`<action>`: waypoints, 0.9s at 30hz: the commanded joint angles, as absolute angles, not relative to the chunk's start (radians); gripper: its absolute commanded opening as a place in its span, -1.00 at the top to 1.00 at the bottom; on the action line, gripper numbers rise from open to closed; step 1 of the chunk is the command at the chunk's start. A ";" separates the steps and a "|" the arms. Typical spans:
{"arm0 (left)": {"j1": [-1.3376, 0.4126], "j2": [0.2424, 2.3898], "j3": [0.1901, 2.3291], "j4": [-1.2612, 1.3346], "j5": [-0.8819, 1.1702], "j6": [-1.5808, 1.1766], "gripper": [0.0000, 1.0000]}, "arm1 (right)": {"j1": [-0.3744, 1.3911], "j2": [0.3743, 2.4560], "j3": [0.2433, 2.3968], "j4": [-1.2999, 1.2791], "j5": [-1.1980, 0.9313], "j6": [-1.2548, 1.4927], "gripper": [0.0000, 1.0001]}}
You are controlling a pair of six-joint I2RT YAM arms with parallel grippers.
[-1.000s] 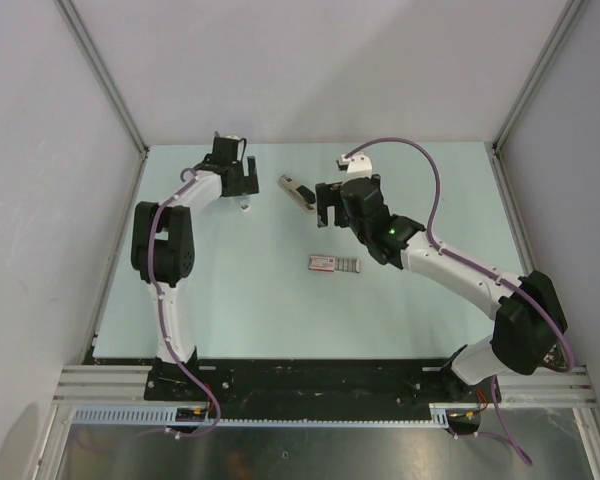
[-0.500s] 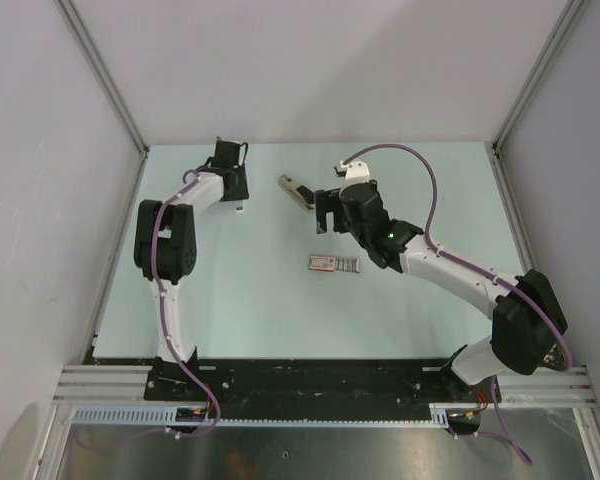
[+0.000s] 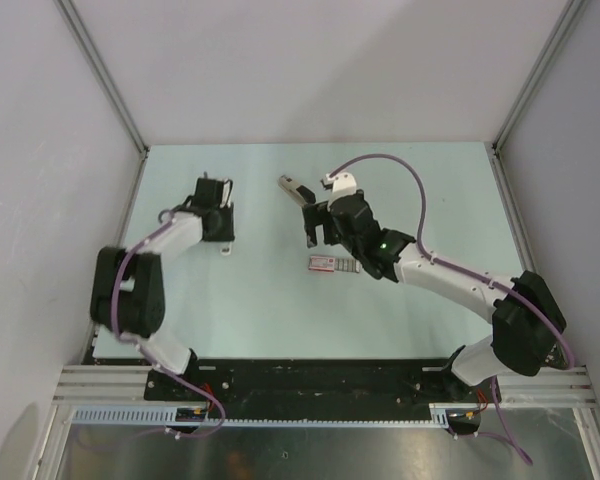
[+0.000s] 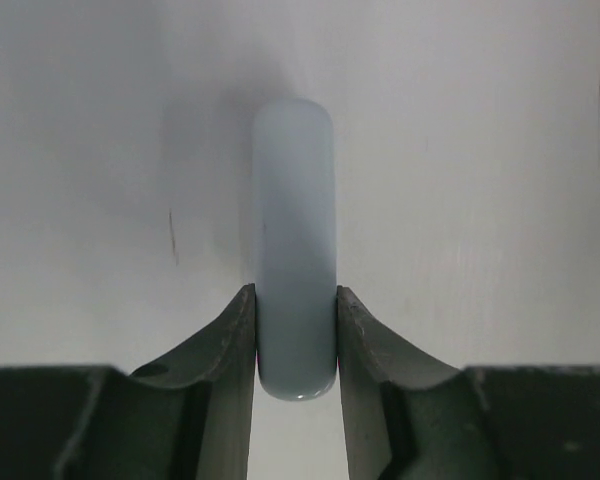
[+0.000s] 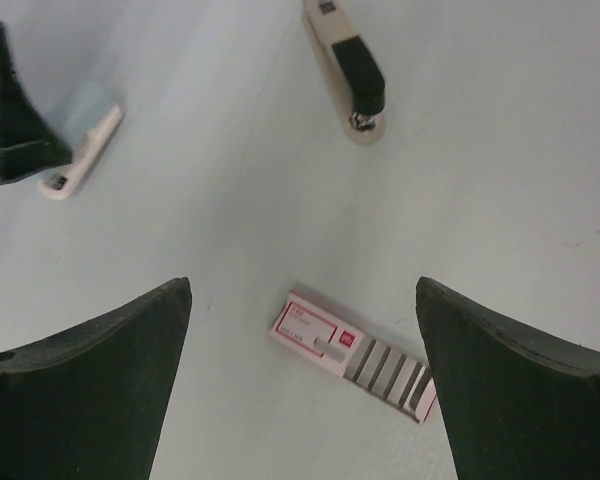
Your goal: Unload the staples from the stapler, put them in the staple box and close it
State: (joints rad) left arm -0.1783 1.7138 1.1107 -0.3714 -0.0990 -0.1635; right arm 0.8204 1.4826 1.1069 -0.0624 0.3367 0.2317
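The pale blue bar's white base [image 5: 92, 150] faces down over clear table [image 3: 240, 275], so my left gripper should keep setting the bar down and let go once it lies flat.
My left gripper [image 4: 296, 290] is shut on a pale blue rounded bar [image 4: 295, 220], which it pinches by the sides and which points away from the camera. The right wrist view shows that piece [image 5: 83, 148] as pale blue on top and white below, with a small metal tip. In the top view it [image 3: 223, 247] sticks out under the left gripper [image 3: 218, 228]. A cream and black stapler [image 3: 296, 190] lies on the table at the back centre, also seen as the stapler [image 5: 345, 70]. My right gripper [image 5: 302, 285] hangs wide open over the table. I cannot make out any loose staples.
A small red-and-white flat box [image 5: 355, 352], its slotted tray slid partly out, lies on the pale green table [image 3: 280, 310] below the right gripper [image 3: 313, 228]. Grey walls and metal rails [image 3: 100, 85] close in the table at the back and sides.
The left jaws have closed on the pale blue piece, and the arm has drawn it nearer and to the left. The right gripper has drifted left, over the box.
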 commanded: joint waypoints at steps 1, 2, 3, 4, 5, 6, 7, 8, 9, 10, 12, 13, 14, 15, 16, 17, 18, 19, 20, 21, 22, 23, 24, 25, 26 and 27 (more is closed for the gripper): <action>-0.194 1.469 0.943 -0.392 -0.026 -0.071 0.52 | 0.863 1.455 1.077 -0.024 0.381 0.236 -0.99; -0.197 1.428 0.910 -0.395 -0.023 -0.057 0.50 | 0.867 1.458 1.074 -0.028 0.384 0.244 -0.99; -0.202 1.394 0.881 -0.396 -0.021 -0.048 0.47 | 0.871 1.463 1.073 -0.033 0.385 0.255 -0.99; -0.208 1.366 0.855 -0.397 -0.019 -0.042 0.45 | 0.875 1.469 1.073 -0.037 0.385 0.266 -0.99; -0.214 1.346 0.835 -0.397 -0.016 -0.039 0.44 | 0.880 1.474 1.072 -0.039 0.384 0.274 -0.99; -0.222 1.332 0.816 -0.397 -0.014 -0.040 0.43 | 0.884 1.478 1.072 -0.042 0.385 0.281 -0.99; -0.231 1.324 0.802 -0.396 -0.011 -0.044 0.42 | 0.889 1.482 1.072 -0.043 0.385 0.286 -0.99; -0.241 1.322 0.789 -0.397 -0.009 -0.050 0.40 | 0.893 1.485 1.072 -0.043 0.385 0.290 -0.99; -0.253 1.323 0.779 -0.396 -0.009 -0.055 0.39 | 0.898 1.486 1.073 -0.045 0.385 0.293 -0.99; -0.268 1.328 0.771 -0.397 -0.009 -0.060 0.38 | 0.901 1.486 1.073 -0.048 0.385 0.295 -0.99; -0.293 1.337 0.757 -0.396 0.004 -0.068 0.36 | 0.910 1.484 1.073 -0.055 0.388 0.302 -0.99; -0.302 1.339 0.752 -0.396 0.021 -0.068 0.34 | 0.913 1.483 1.073 -0.060 0.390 0.303 -0.99; -0.308 1.339 0.748 -0.396 0.041 -0.063 0.29 | 0.916 1.483 1.074 -0.065 0.391 0.307 -0.99; -0.313 1.334 0.742 -0.394 0.058 -0.058 0.25 | 0.917 1.482 1.074 -0.070 0.389 0.310 -0.99; -0.316 1.329 0.736 -0.392 0.070 -0.056 0.22 | 0.920 1.482 1.074 -0.074 0.383 0.313 -0.99; -0.318 1.323 0.732 -0.391 0.080 -0.054 0.20 | 0.923 1.482 1.073 -0.078 0.380 0.315 -0.99; -0.320 1.319 0.730 -0.390 0.090 -0.054 0.17 | 0.926 1.482 1.073 -0.080 0.380 0.316 -0.99; -0.320 1.315 0.728 -0.390 0.096 -0.055 0.13 | 0.931 1.483 1.073 -0.079 0.381 0.317 -0.99; -0.321 1.313 0.728 -0.389 0.101 -0.055 0.02 | 0.936 1.485 1.073 -0.077 0.382 0.320 -0.99; -0.322 1.314 0.728 -0.390 0.105 -0.055 -0.15 | 0.940 1.486 1.073 -0.074 0.382 0.323 -0.99; -0.322 1.317 0.729 -0.391 0.108 -0.055 -0.34 | 0.944 1.488 1.073 -0.071 0.378 0.330 -0.99; -0.321 1.319 0.731 -0.391 0.111 -0.055 -0.54 | 0.948 1.488 1.074 -0.070 0.375 0.337 -0.99; -0.321 1.320 0.735 -0.391 0.115 -0.054 -0.69 | 0.951 1.488 1.074 -0.070 0.371 0.347 -0.99; -0.321 1.319 0.742 -0.396 0.119 -0.051 -0.84 | 0.957 1.489 1.075 -0.072 0.368 0.358 -0.99; -0.319 1.314 0.755 -0.405 0.118 -0.049 -0.91 | 0.964 1.489 1.078 -0.076 0.368 0.368 -0.99; -0.316 1.303 0.775 -0.419 0.118 -0.047 -0.95 | 0.974 1.491 1.083 -0.083 0.370 0.379 -0.99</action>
